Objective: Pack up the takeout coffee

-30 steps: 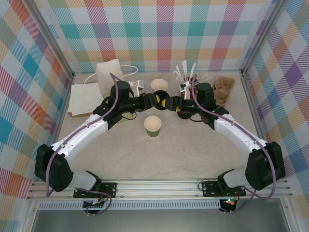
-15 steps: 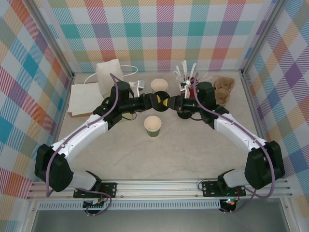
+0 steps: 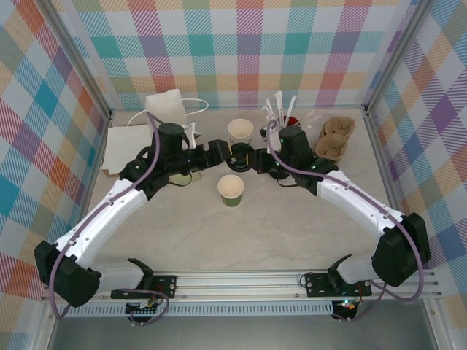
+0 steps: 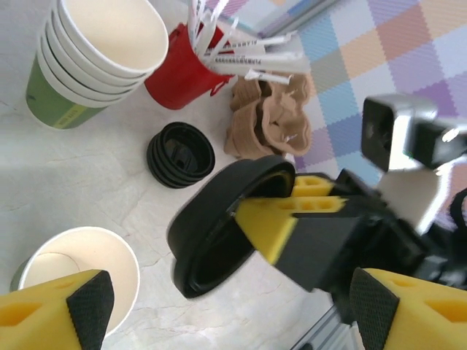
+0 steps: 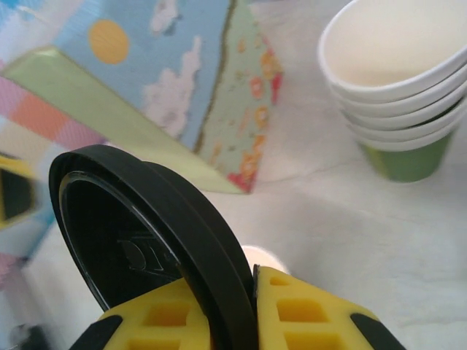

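Note:
My right gripper has a finger inside the lid's rim (image 4: 230, 246), so my left gripper should take the opposite rim (image 4: 187, 255), then my right gripper should span the lid.
The takeout coffee's paper cup (image 3: 230, 189), cream above and olive-green below, stands open-topped in the middle of the table, and its rim shows at the lower left of the left wrist view (image 4: 73, 270). Its round black lid (image 3: 238, 156) hangs on edge above the table behind the cup. My right gripper (image 3: 252, 157) is shut on the lid's rim (image 5: 146, 233), the yellow fingers (image 5: 306, 313) pinching it. My left gripper (image 3: 221, 152) stands wide open just left of the lid (image 4: 219, 226), touching nothing.
A stack of paper cups (image 3: 241, 131) stands behind the grippers, with a pile of black lids (image 4: 181, 154) and a red cup of white stirrers (image 3: 284, 120) to its right. Brown cup carriers (image 3: 334, 137) lie at back right. A white paper bag (image 3: 164, 109) stands back left above flat bags (image 3: 124, 149).
The lid has passed from left to right: my right gripper shut on it, my left gripper opened and drew back to the left. Both grippers shifted left.

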